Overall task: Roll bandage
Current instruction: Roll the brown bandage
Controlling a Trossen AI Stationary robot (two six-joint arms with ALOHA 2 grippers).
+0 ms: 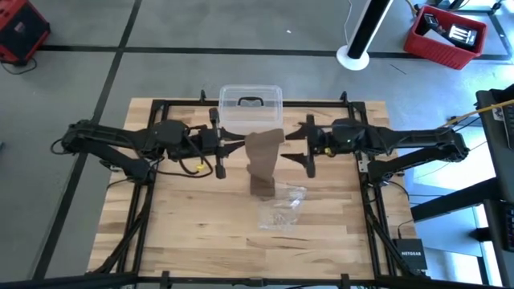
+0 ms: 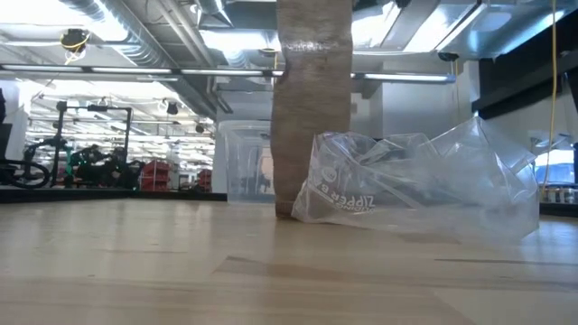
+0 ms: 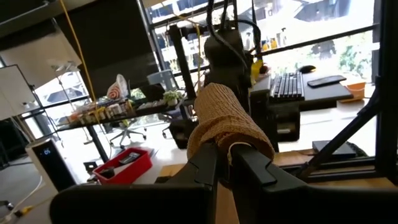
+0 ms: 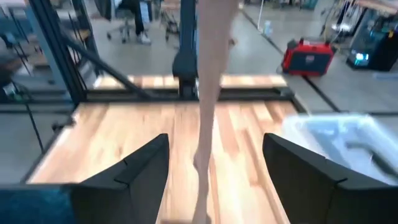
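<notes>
The brown bandage (image 1: 263,160) is thin and hangs with a wavy lower edge (image 4: 201,163), so it will straighten into a flat stretch when I pull it with my right gripper.
The brown bandage (image 1: 263,160) hangs as a flat strip from my left gripper (image 1: 244,144) at the table's middle. Its lower end (image 2: 287,206) rests on the wood beside the clear plastic bag (image 2: 415,185). My left gripper (image 3: 225,155) is shut on the strip's upper end. My right gripper (image 1: 301,147) is open and empty just right of the strip, level with its top. In the right wrist view its two fingers (image 4: 214,165) stand wide apart and the strip (image 4: 206,93) shows edge-on ahead of them. My left gripper pinches the bandage's upper end (image 3: 227,134) between its two fingers, coming level from the table's left. The fabric bulges in a rounded hump over the fingertips. The strip hangs straight down below them, with its lower end (image 1: 262,189) on the table.
A clear plastic box with a dark handle (image 1: 250,106) stands at the far edge behind the bandage. The crinkled clear bag (image 1: 281,207) lies just nearer than the strip's foot. Bare wood (image 1: 193,225) lies toward the near edge and to both sides.
</notes>
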